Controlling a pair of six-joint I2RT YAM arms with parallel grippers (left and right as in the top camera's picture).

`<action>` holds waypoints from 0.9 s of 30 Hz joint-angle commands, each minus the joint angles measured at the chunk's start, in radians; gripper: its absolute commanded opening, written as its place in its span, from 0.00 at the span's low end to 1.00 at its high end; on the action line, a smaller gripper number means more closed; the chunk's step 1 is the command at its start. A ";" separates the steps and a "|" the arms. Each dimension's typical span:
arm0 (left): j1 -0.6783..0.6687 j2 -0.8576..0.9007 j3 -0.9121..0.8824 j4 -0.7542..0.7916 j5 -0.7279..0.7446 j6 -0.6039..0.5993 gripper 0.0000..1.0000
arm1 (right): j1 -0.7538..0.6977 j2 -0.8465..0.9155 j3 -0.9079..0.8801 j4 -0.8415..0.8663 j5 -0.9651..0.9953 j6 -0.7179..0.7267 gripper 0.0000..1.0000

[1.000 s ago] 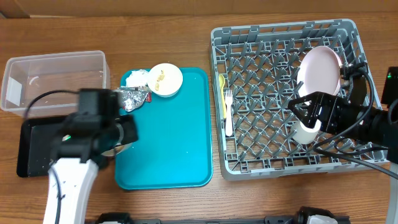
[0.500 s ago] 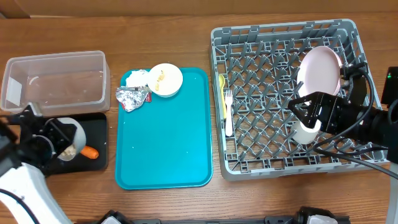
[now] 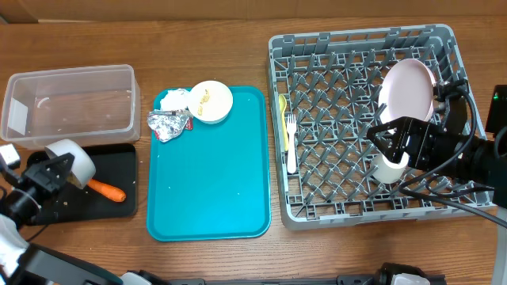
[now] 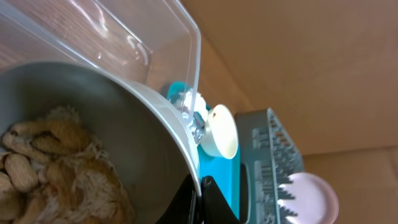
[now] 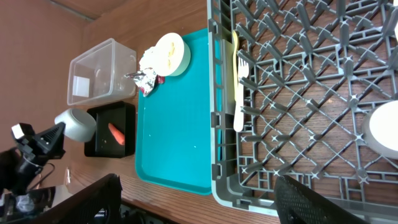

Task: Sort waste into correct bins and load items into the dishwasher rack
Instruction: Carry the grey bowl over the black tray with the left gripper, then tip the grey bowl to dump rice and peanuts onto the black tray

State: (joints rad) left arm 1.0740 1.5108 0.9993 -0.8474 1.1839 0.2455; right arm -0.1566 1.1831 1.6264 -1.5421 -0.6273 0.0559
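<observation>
Food scraps (image 4: 62,168) are still in the tilted bowl. Next, my left gripper tilts the bowl more over the black tray (image 3: 85,207) before it puts the bowl into the rack.
My left gripper (image 3: 54,169) is shut on the rim of a cream-white bowl (image 3: 70,155), tilted over the black tray (image 3: 119,154). The left wrist view shows the jaws (image 4: 200,198) pinching the rim, with beige food scraps (image 4: 43,168) inside the bowl. An orange carrot piece (image 3: 107,190) lies on the black tray. The clear tub (image 3: 67,103) stands behind it. A second bowl (image 3: 211,101), the napkin (image 3: 174,99) and the foil wrapper (image 3: 168,124) sit on the teal tray (image 3: 214,182). My right gripper (image 3: 392,146) is open over the white cup (image 3: 390,168) in the grey rack (image 3: 356,47).
The pinkish plate (image 3: 408,89) stands upright at the rack's right side. The fork (image 3: 291,142) and yellow spoon (image 3: 283,115) lie along the rack's left edge. The right wrist view shows its open fingers (image 5: 199,205) above the rack's front corner.
My left arm has swung left from the teal tray's edge, carrying the bowl over the black tray's back part. The carrot now lies on the black tray. The right arm has not moved.
</observation>
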 commanded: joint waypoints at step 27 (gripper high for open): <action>0.251 0.088 -0.220 0.150 0.374 0.250 0.04 | 0.000 -0.003 0.003 0.010 -0.002 0.001 0.82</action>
State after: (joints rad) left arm 1.3441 1.5955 0.7895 -0.7017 1.5421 0.3950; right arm -0.1562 1.1831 1.6264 -1.5368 -0.6273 0.0559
